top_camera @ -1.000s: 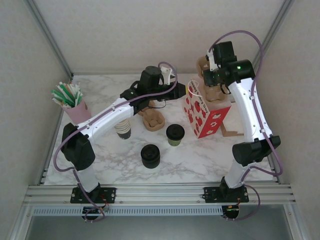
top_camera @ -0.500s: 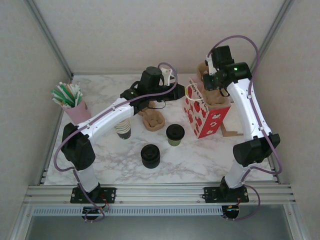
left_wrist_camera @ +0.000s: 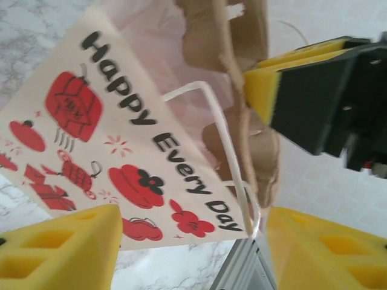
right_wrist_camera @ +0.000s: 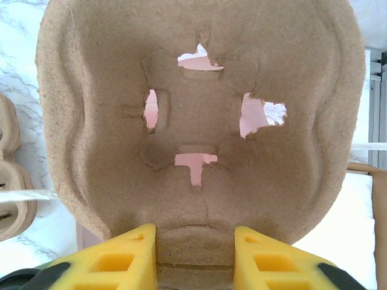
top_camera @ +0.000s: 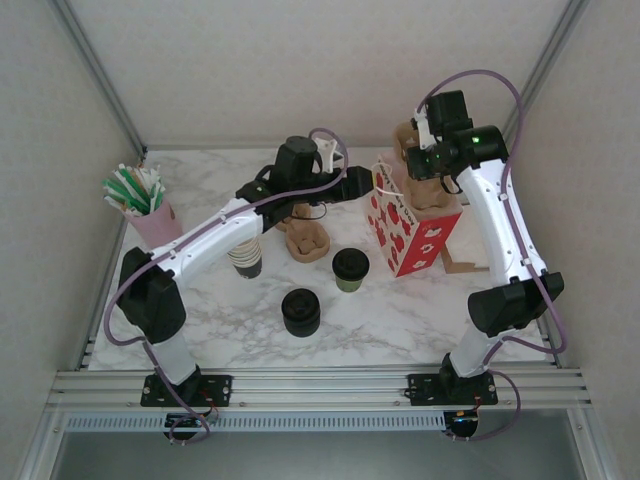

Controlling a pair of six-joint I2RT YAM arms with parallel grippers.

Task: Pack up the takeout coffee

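Note:
Next, I steady the white handle (top_camera: 388,191) with my left gripper while my right gripper works the carrier down, because the pulp carrier sits high (top_camera: 430,195) in the bag's opening.
The takeout coffee (top_camera: 350,268), a greenish cup with a black lid, stands on the marble table in front of the red-and-white paper bag (top_camera: 410,228). My left gripper (top_camera: 366,183) is open at the bag's left rim. In the left wrist view its yellow fingers (left_wrist_camera: 60,251) stand wide apart, with the white handle loop (left_wrist_camera: 225,142) of the bag (left_wrist_camera: 91,127) between them. My right gripper (right_wrist_camera: 193,260) is shut on a brown pulp cup carrier (right_wrist_camera: 193,115), held over the bag's mouth (top_camera: 420,180).
A stack of black lids (top_camera: 301,311) sits front centre, a stack of lidless cups (top_camera: 246,258) to its left, and a second pulp carrier (top_camera: 307,238) behind the coffee. A pink holder of straws (top_camera: 140,205) stands far left. A flat brown card (top_camera: 465,262) lies right of the bag.
My left gripper has gone from shut to open beside the bag handle. The right arm has shifted slightly with the carrier over the bag.

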